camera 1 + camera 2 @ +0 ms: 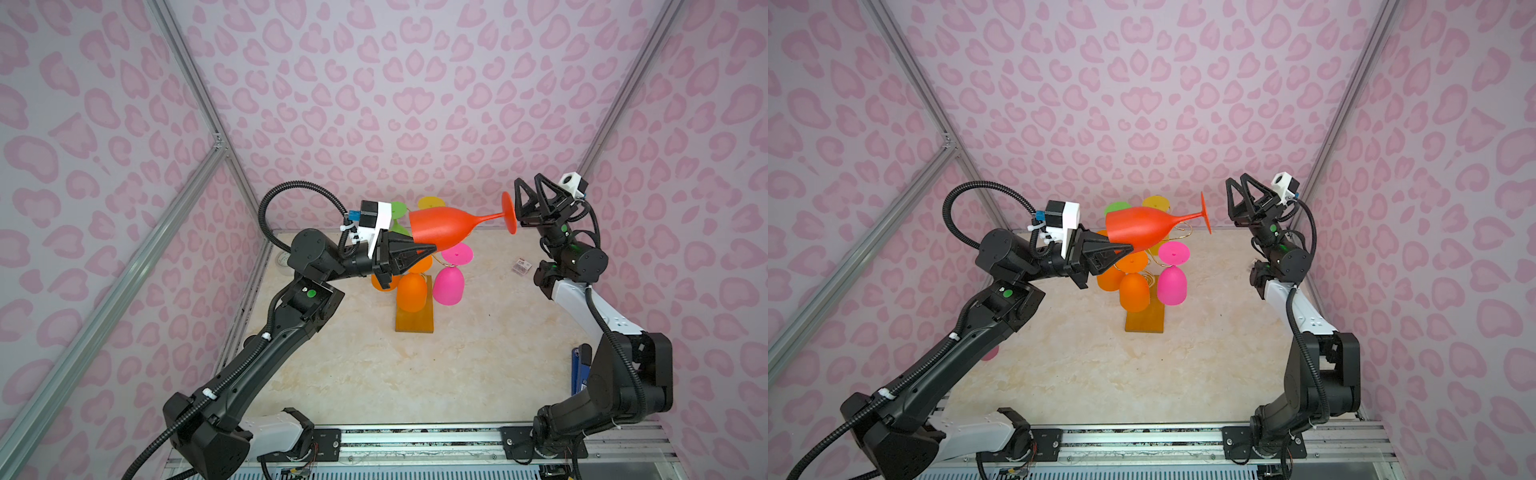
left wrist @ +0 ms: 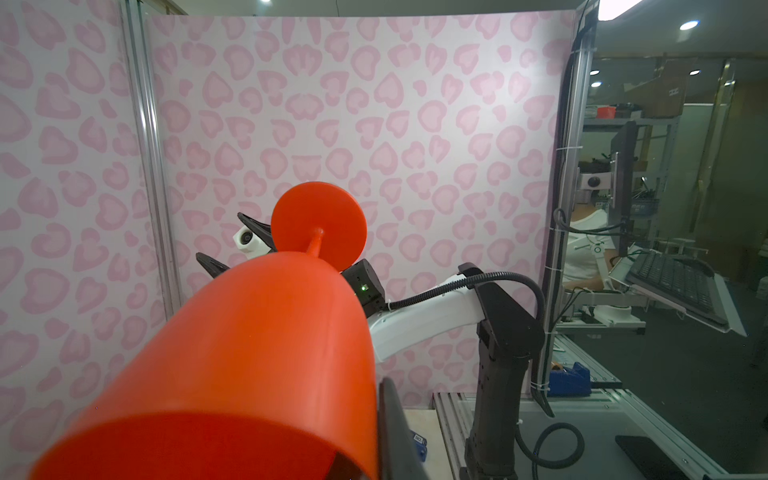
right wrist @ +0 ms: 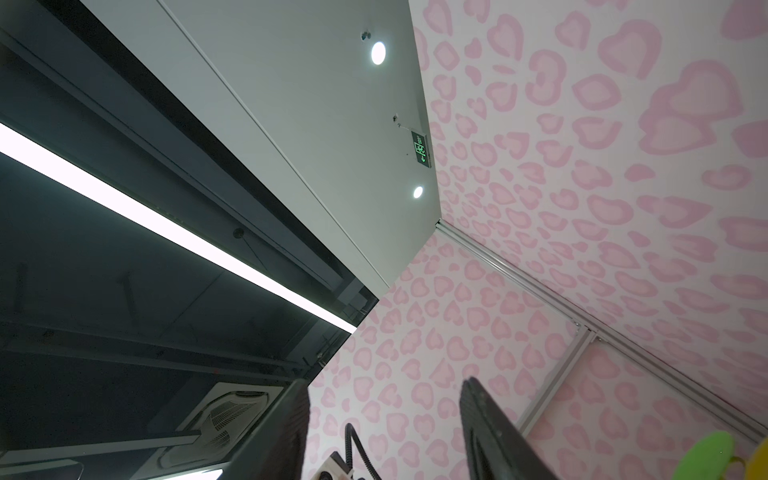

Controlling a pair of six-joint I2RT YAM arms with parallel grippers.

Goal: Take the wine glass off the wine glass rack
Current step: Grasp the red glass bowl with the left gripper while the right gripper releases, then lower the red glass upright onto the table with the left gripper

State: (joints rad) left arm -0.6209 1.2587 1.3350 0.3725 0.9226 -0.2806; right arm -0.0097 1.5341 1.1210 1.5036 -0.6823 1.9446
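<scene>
The glass foot (image 1: 508,212) is free while my left gripper holds the bowl, so I keep turning the foot down until it stands in front of the rack (image 1: 418,362).
A red wine glass (image 1: 444,228) (image 1: 1142,230) lies on its side in the air above the wine glass rack (image 1: 413,322) (image 1: 1144,320), its foot toward the right. My left gripper (image 1: 428,246) (image 1: 1126,248) is shut on the bowl's rim; in the left wrist view the bowl (image 2: 257,353) fills the frame beside one black finger (image 2: 395,424). My right gripper (image 1: 530,179) (image 1: 1237,178) (image 3: 386,386) points upward just right of the glass foot (image 1: 1206,212). It stands open, apart from the foot, with nothing between its fingers.
Pink (image 1: 449,284), orange (image 1: 411,291), green (image 1: 397,210) and yellow (image 1: 431,202) glasses hang upside down on the rack. A small card (image 1: 521,266) lies on the table at the right, a blue object (image 1: 577,370) by the right arm's base. Patterned walls enclose the table.
</scene>
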